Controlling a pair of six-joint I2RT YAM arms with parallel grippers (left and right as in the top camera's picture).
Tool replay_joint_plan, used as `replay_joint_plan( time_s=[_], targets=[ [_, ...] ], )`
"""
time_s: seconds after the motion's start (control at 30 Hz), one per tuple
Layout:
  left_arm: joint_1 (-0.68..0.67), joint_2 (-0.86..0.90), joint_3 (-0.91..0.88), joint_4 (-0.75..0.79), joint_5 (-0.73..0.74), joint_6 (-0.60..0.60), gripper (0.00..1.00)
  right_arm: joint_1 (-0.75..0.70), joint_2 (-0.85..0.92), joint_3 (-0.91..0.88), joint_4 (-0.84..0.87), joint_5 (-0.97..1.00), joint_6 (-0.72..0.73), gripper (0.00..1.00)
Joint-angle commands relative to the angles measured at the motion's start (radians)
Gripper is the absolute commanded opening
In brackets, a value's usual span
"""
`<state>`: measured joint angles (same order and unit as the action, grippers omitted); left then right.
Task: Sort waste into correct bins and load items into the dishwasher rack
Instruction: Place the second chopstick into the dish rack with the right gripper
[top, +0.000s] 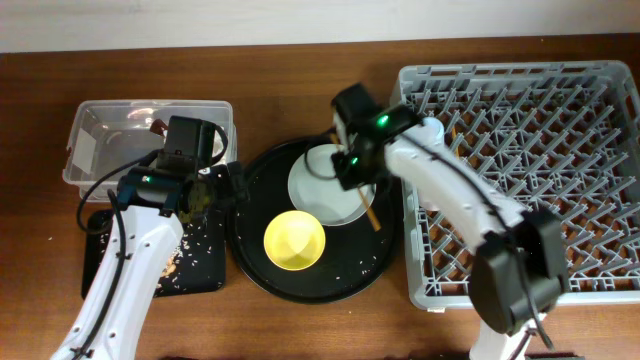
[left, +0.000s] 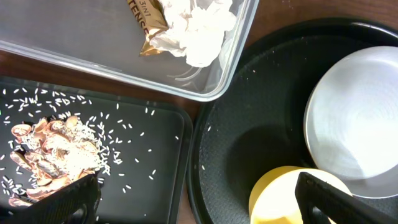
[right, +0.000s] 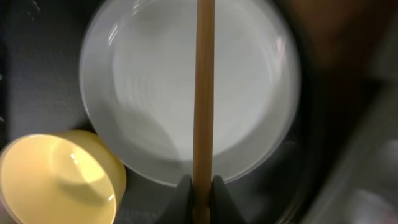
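The wooden chopstick (top: 370, 212) is clear of the plate and the rack's open pegs (top: 482, 158) are past the pale cup, so the robot's right gripper should keep going over the rack and let go of the chopstick there.
My right gripper (right: 202, 190) is shut on a wooden chopstick (right: 204, 87) and holds it over the round white plate (right: 249, 93). In the overhead view the gripper (top: 352, 165) is above the plate (top: 320, 195), and the chopstick's end (top: 371, 214) sticks out. The yellow bowl (top: 294, 241) sits beside the plate. My left gripper (left: 199, 208) is open and empty, over the seam between the shallow black tray (left: 143, 162) and the round black tray (left: 249, 124). The clear tub (left: 230, 68) holds white tissues (left: 199, 31) and the brown-and-gold wrapper (left: 149, 25). Beige food scraps (left: 50, 152) lie in the shallow tray.
The grey dishwasher rack (top: 520, 180) fills the right side, close to the round black tray (top: 310, 285). A pale cup-like thing (top: 430, 128) stands at the rack's far-left corner. Rice grains are scattered on the shallow tray (top: 205, 265). The clear tub (top: 95, 120) is at the back left.
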<state>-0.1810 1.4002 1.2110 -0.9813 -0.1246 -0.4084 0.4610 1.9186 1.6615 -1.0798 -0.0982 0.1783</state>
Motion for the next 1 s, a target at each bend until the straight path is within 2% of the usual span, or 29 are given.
replay_joint_plan(
  time_s=[0.0, 0.13, 0.43, 0.63, 0.97],
  targets=[
    [0.004, -0.021, 0.013, 0.000, -0.011, 0.006, 0.99, -0.111, -0.045, 0.114, -0.106, 0.006, -0.071, 0.04],
    [0.004, -0.021, 0.013, 0.000, -0.011, 0.006, 0.99, -0.277, -0.046, 0.140, -0.182, 0.005, -0.114, 0.04],
    [0.004, -0.021, 0.013, 0.000, -0.011, 0.006, 0.99, -0.548, -0.046, 0.124, -0.200, 0.005, -0.195, 0.04],
    [0.004, -0.021, 0.013, 0.000, -0.011, 0.006, 0.99, -0.623, -0.023, 0.098, -0.196, 0.006, -0.253, 0.04],
    [0.004, -0.021, 0.013, 0.000, -0.011, 0.006, 0.99, -0.631, 0.024, 0.083, -0.187, 0.005, -0.272, 0.04]
  ],
)
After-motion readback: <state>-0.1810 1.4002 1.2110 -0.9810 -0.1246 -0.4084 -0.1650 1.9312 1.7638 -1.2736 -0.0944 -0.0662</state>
